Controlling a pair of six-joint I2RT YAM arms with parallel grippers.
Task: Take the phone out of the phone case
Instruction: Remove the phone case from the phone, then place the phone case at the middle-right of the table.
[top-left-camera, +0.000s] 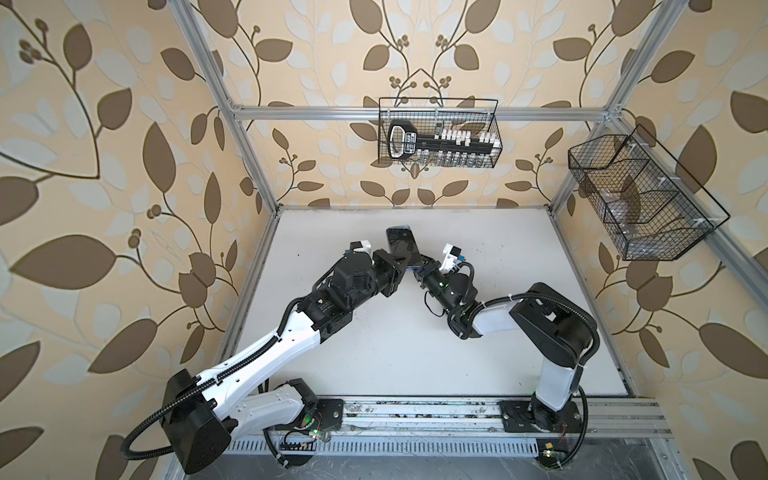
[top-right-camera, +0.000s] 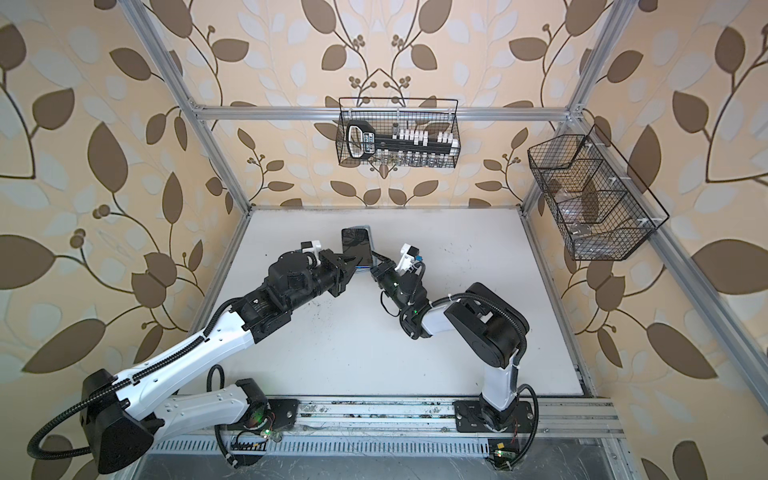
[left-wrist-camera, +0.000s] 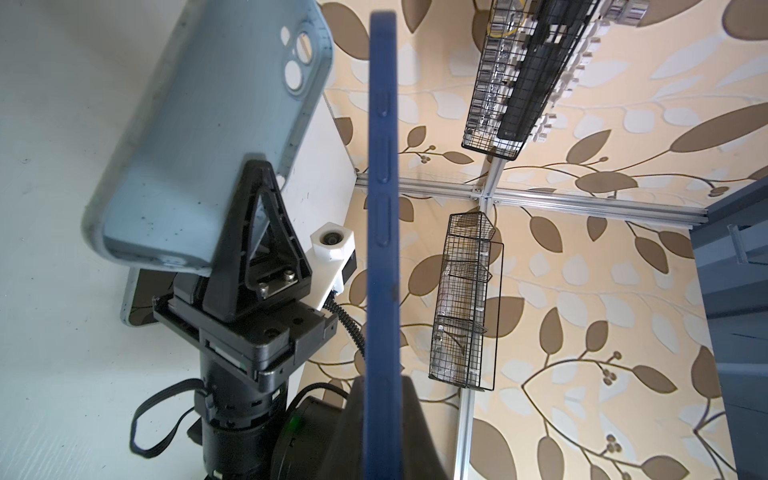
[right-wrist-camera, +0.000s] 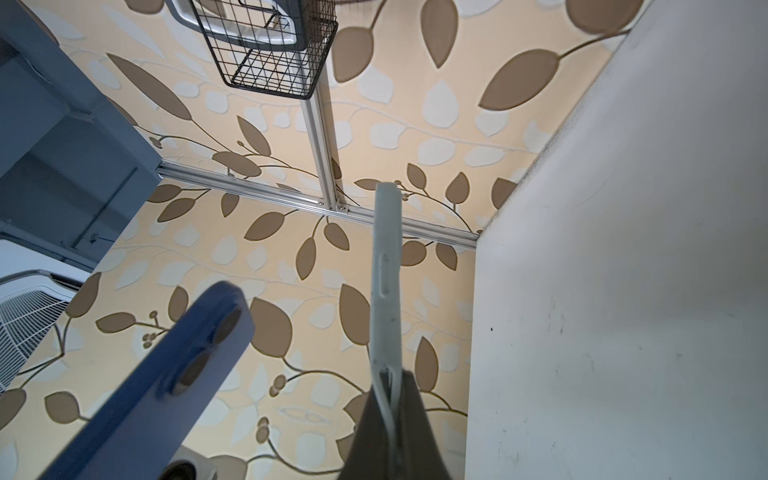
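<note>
The phone case (left-wrist-camera: 204, 136) is empty and clear of the phone. My right gripper goes on moving the case away and lets go of it at the open table (top-right-camera: 456, 281).
The phone (left-wrist-camera: 382, 166) is dark blue and shows edge-on in the left wrist view, side buttons facing the camera. My left gripper (left-wrist-camera: 382, 382) is shut on its lower end. The phone case (left-wrist-camera: 199, 158) is pale grey-blue and hangs apart from the phone. White table shows through its camera cut-outs. My right gripper (right-wrist-camera: 388, 374) is shut on one end of the case (right-wrist-camera: 386, 266), one finger (left-wrist-camera: 266, 232) lying on its back. In both top views the phone (top-left-camera: 401, 245) (top-right-camera: 356, 245) stands above mid-table with its dark screen up, and it hides most of the case.
A wire basket (top-left-camera: 438, 133) with a socket set hangs on the back wall. A second, divided wire basket (top-left-camera: 640, 195) hangs on the right wall. Aluminium frame posts ring the white table (top-left-camera: 374, 353). Both arms meet near the table's far middle.
</note>
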